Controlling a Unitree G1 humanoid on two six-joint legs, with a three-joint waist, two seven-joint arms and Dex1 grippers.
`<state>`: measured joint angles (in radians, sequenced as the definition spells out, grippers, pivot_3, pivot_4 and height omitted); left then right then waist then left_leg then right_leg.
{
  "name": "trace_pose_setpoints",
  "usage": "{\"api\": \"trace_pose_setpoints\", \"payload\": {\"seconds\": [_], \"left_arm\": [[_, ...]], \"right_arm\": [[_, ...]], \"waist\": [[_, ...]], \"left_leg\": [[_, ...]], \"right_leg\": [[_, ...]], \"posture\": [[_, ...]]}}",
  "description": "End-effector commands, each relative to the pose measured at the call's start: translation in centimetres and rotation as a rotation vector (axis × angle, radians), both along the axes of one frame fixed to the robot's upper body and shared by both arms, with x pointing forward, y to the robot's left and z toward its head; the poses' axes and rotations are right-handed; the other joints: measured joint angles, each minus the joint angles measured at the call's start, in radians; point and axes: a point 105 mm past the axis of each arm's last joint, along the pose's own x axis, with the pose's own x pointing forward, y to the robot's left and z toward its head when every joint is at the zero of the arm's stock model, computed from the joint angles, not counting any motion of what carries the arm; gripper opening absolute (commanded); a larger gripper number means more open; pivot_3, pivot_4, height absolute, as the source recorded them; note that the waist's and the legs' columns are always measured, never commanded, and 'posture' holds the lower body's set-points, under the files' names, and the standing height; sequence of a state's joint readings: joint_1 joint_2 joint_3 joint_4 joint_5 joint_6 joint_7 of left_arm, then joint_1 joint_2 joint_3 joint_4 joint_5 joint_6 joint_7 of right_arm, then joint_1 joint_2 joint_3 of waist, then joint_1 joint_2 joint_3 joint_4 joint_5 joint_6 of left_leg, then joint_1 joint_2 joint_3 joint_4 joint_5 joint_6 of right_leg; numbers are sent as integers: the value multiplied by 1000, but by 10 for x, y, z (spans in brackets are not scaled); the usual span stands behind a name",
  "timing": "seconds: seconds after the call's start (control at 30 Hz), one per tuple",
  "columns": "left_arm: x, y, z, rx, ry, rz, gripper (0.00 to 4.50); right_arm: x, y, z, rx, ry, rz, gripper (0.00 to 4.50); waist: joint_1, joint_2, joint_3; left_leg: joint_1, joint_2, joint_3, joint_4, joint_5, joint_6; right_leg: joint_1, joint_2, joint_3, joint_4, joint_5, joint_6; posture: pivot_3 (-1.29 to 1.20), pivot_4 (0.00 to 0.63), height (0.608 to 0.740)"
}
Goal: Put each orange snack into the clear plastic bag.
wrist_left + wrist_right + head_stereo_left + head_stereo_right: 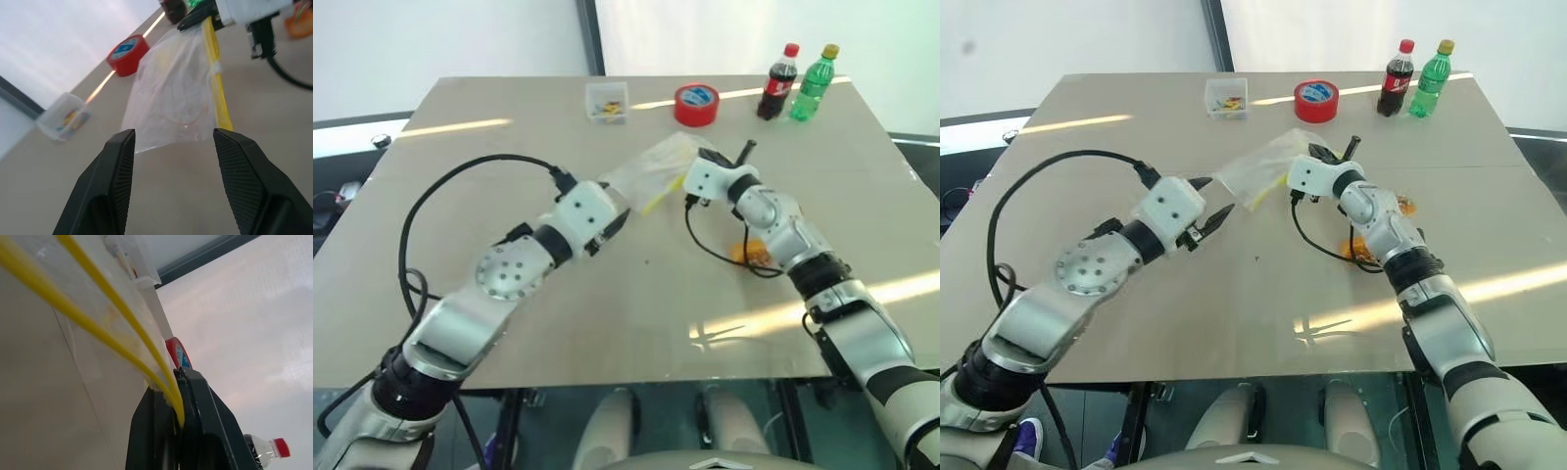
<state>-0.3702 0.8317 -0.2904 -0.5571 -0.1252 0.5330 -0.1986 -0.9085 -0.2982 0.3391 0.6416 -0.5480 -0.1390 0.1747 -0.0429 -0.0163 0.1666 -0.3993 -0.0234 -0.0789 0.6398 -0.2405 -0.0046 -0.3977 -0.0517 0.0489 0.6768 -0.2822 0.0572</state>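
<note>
The robot's right gripper, closest to the orange snacks, is closed on the bag's yellow strip [676, 183], so next the left gripper grabs the yellow strip's loose end first.
My right gripper [1291, 178] is shut on the yellow seal strip of the clear plastic bag [1255, 166], holding it up off the table; the right wrist view shows the fingers [195, 396] clamped on the strip. My left gripper [1214, 198] is open and faces the bag's lower edge [176, 93], with nothing between its fingers [117, 161]. One orange snack [1361, 247] lies on the table under my right forearm. Another orange snack [1405, 206] peeks out just beyond that arm. Both are partly hidden.
A red tape roll [696, 104] and a small clear box [607, 102] of coloured bits sit at the far middle of the table. A cola bottle [778, 82] and a green bottle [813, 84] stand at the far right. A black cable [705, 240] loops below my right wrist.
</note>
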Motion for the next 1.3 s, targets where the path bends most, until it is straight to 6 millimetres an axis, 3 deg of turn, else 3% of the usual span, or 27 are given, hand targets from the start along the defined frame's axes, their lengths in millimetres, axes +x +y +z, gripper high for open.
{"api": "trace_pose_setpoints", "payload": {"seconds": [0.03, 0.43, 0.8, 1.0, 1.17, 1.27, 1.3], "left_arm": [[1, -9, 15, 44, -124, -5, 2670], [-6, -31, 2, 102, -104, -114, 2670], [9, -29, -2, 132, -104, -67, 2670], [12, -29, -3, 137, -114, -65, 76], [16, -19, 6, 133, -148, -62, 76], [19, -8, 9, 144, -151, -62, 0], [20, -5, 10, 152, -152, -61, 0]], "right_arm": [[-3, 9, 28, 45, -51, 27, 0], [-9, 21, 33, 59, -35, 48, 0], [-18, 28, 33, 66, -31, 67, 0], [-19, 30, 33, 60, -25, 69, 0], [-22, 22, 15, 15, 61, 81, 0], [-28, 15, 7, 63, 132, 98, 847], [-32, 15, 5, 83, 152, 111, 1386]], "waist": [[1, 0, 1], [1, 0, 1], [1, 0, 2], [1, 0, 2], [1, 0, 2], [2, 0, 2], [2, 0, 2]], "left_leg": [[0, 0, 0, 0, 0, 0], [0, 0, 0, 1, 0, 0], [0, 0, -1, 1, 0, 0], [0, 0, -1, 2, 0, 0], [0, 0, -1, 2, 0, 0], [-1, 0, -1, 2, 0, 0], [-1, 1, -1, 2, 0, 0]], "right_leg": [[0, 0, 0, 0, 0, 0], [0, 0, 0, 1, 0, 0], [0, 0, -1, 2, 0, 0], [0, 0, -1, 2, 0, 0], [0, 0, -1, 2, 0, 0], [0, 0, -1, 2, 0, 0], [0, 0, -1, 2, 0, 0]], "posture": [[0, 150, 740], [0, 150, 740], [0, 150, 740], [0, 150, 740], [0, 150, 740], [0, 150, 740], [0, 150, 740]]}}
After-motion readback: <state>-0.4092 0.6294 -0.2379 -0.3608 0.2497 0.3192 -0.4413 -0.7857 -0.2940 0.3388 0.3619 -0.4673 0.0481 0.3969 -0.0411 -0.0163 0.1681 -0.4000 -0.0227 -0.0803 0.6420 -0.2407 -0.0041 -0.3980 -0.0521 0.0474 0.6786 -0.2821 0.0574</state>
